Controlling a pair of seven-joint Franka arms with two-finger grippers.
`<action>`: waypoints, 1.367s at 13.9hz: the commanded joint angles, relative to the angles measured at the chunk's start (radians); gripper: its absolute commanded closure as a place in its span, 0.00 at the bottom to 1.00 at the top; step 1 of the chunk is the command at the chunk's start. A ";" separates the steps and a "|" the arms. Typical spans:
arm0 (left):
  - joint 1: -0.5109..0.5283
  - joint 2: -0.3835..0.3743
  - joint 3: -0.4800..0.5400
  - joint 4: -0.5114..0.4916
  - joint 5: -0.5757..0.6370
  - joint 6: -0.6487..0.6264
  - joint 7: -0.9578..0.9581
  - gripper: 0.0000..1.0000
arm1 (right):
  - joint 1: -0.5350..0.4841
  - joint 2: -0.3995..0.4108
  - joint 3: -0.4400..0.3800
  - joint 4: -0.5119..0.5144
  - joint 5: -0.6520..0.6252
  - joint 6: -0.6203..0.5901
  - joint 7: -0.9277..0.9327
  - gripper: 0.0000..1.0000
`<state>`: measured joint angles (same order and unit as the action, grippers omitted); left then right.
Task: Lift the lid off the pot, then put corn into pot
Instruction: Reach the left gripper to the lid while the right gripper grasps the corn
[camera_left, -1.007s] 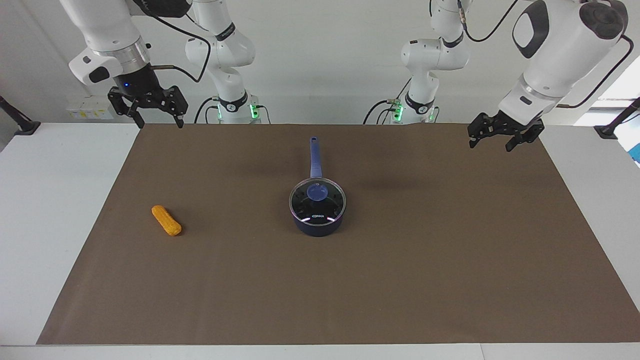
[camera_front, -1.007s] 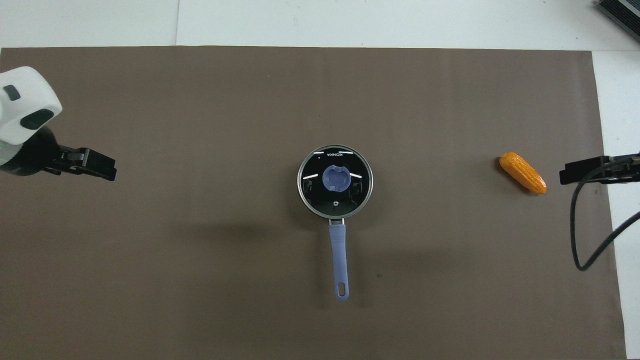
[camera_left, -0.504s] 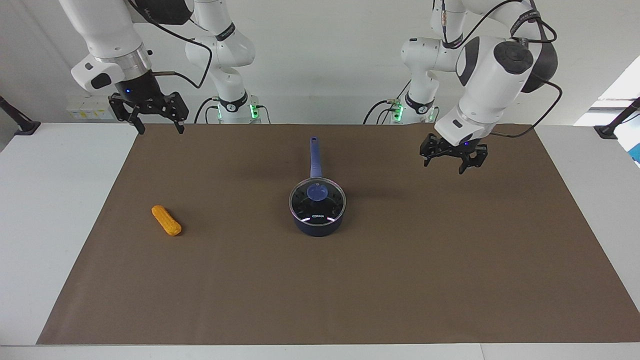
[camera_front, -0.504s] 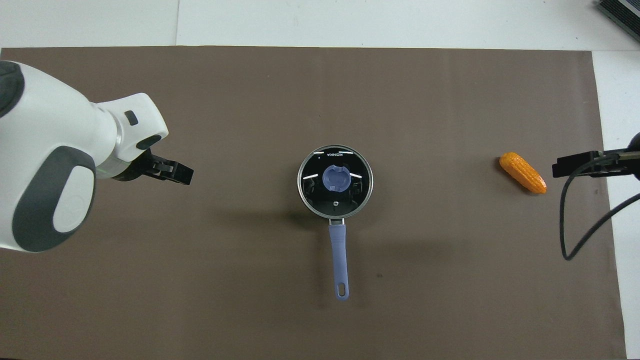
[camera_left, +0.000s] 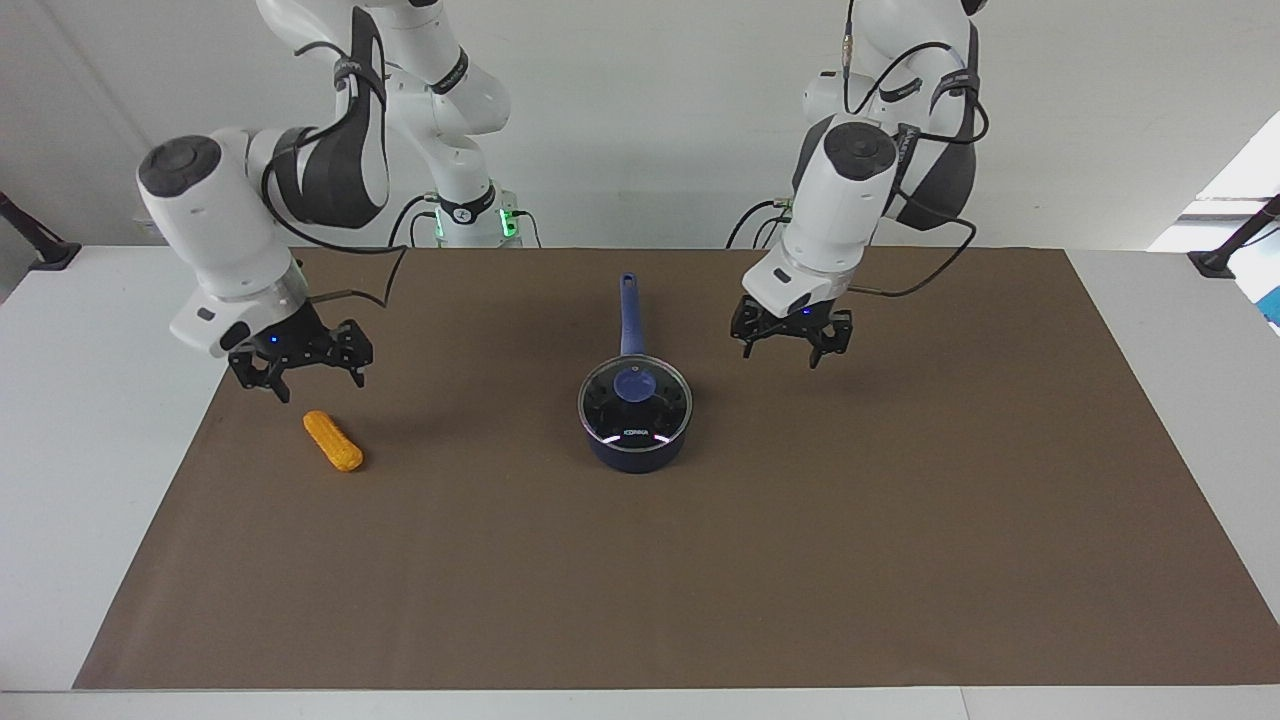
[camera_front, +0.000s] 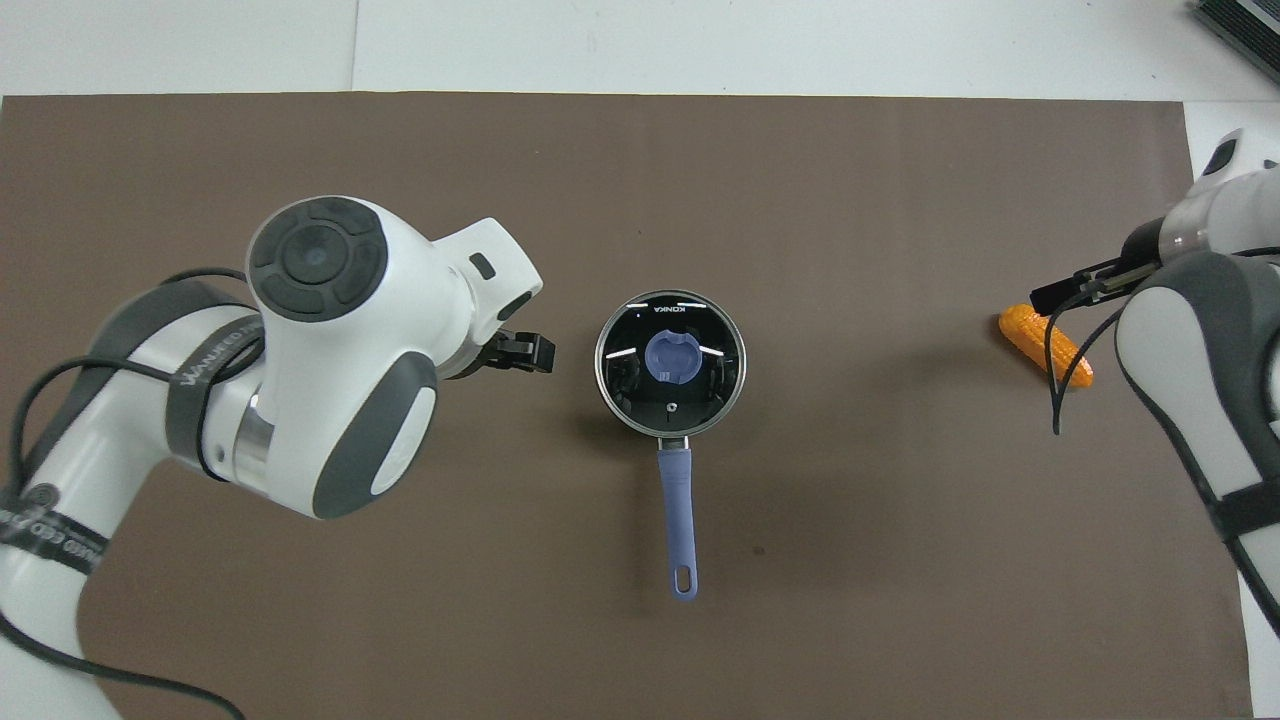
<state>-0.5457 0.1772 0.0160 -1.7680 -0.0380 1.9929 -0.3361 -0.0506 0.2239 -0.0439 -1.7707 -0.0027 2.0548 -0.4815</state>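
Observation:
The orange corn looks shorter than the width of the round pot, so the corn will lie fully inside the pot when I lower it in.
The navy pot stands mid-mat, its long blue handle pointing toward the robots. The glass lid with its blue knob sits on the pot; it also shows in the overhead view. The orange corn lies on the mat toward the right arm's end and shows in the overhead view too. My left gripper hangs open in the air beside the pot, toward the left arm's end. My right gripper hangs open just above the corn, touching nothing.
A brown mat covers most of the white table. Nothing else lies on the mat. The left arm's large elbow covers part of the mat in the overhead view.
Both arms have swung in from the table's ends and come lower. The left gripper moved to beside the pot, the right gripper down to the corn. Pot, lid and corn have not moved.

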 joint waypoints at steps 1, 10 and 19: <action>-0.075 0.079 0.019 0.109 0.006 -0.012 -0.110 0.00 | -0.035 0.031 0.006 -0.067 -0.005 0.115 -0.290 0.00; -0.209 0.310 0.019 0.395 0.021 -0.118 -0.371 0.00 | -0.094 0.115 0.002 -0.211 -0.008 0.314 -0.580 0.00; -0.224 0.389 0.021 0.470 0.030 -0.114 -0.409 0.33 | -0.075 0.097 0.004 -0.161 -0.007 0.250 -0.378 1.00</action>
<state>-0.7564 0.5528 0.0201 -1.3316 -0.0267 1.9100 -0.7299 -0.1310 0.3486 -0.0485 -1.9498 -0.0040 2.3495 -0.9392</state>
